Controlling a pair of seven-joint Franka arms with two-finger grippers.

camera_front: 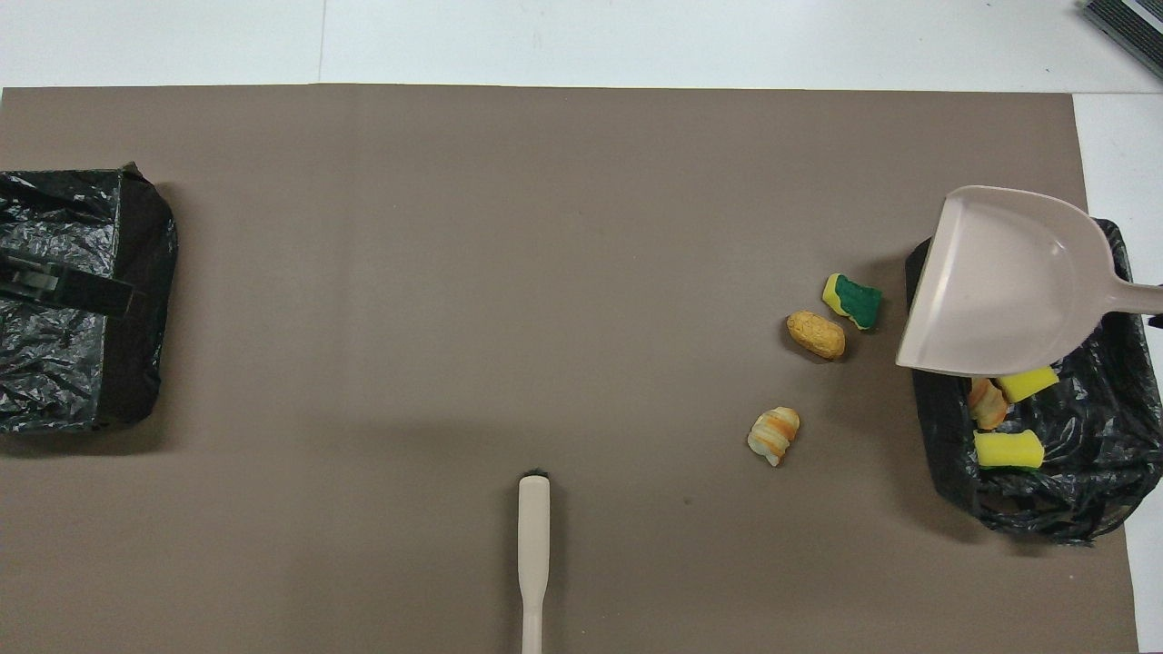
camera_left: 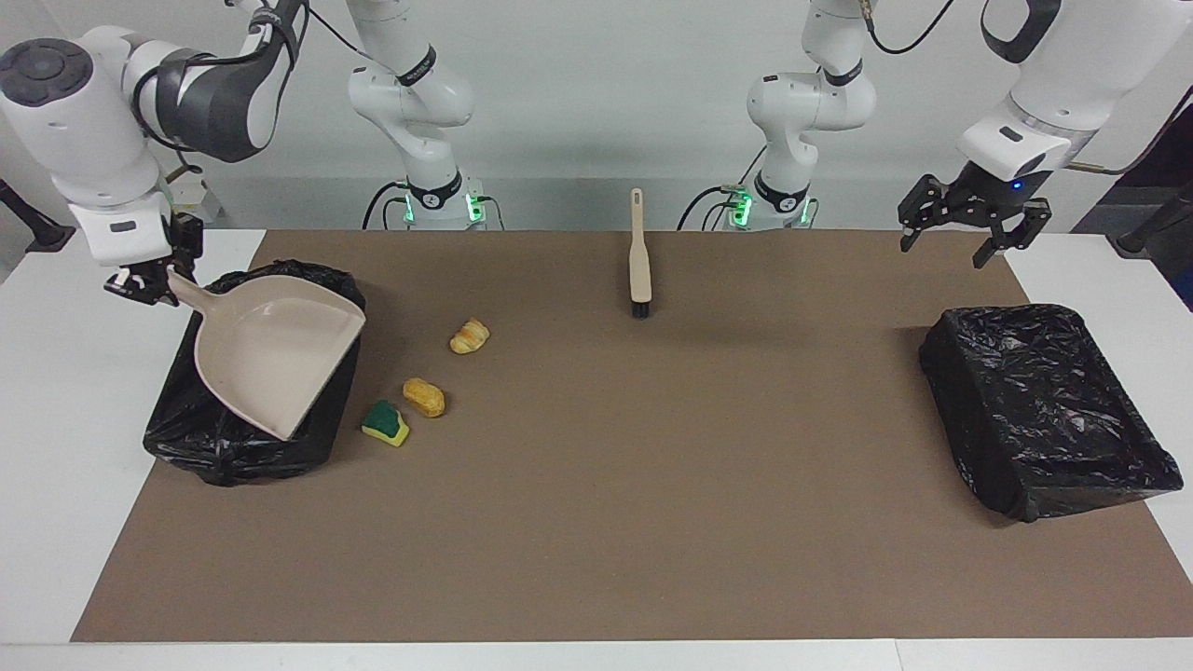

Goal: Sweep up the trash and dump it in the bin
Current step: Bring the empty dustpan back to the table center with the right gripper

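Observation:
Next, I put the empty dustpan in my right gripper down in the middle of the mat and pick up the brush (camera_front: 533, 550) with that gripper, because trash lies (camera_front: 817, 334) beside the bin.
My right gripper (camera_left: 149, 280) is shut on the handle of the beige dustpan (camera_left: 270, 359), which it holds tilted over a black-lined bin (camera_left: 233, 447) at the right arm's end. In the overhead view the dustpan (camera_front: 999, 282) looks empty. Below it in the bin (camera_front: 1072, 490) lie two yellow sponge pieces (camera_front: 1007, 449) and a bread lump (camera_front: 986, 404). Beside the bin on the mat lie a green-faced sponge (camera_left: 386, 423), an orange bread lump (camera_left: 424, 397) and a croissant-like lump (camera_left: 469, 336). My left gripper (camera_left: 960, 244) is open and empty, raised over the second bin (camera_left: 1044, 410).
The beige brush (camera_left: 639, 256) lies on the brown mat (camera_left: 596, 522) near the robots, midway between the arms, bristles pointing away from them. The second black-lined bin stands at the left arm's end. White table borders the mat.

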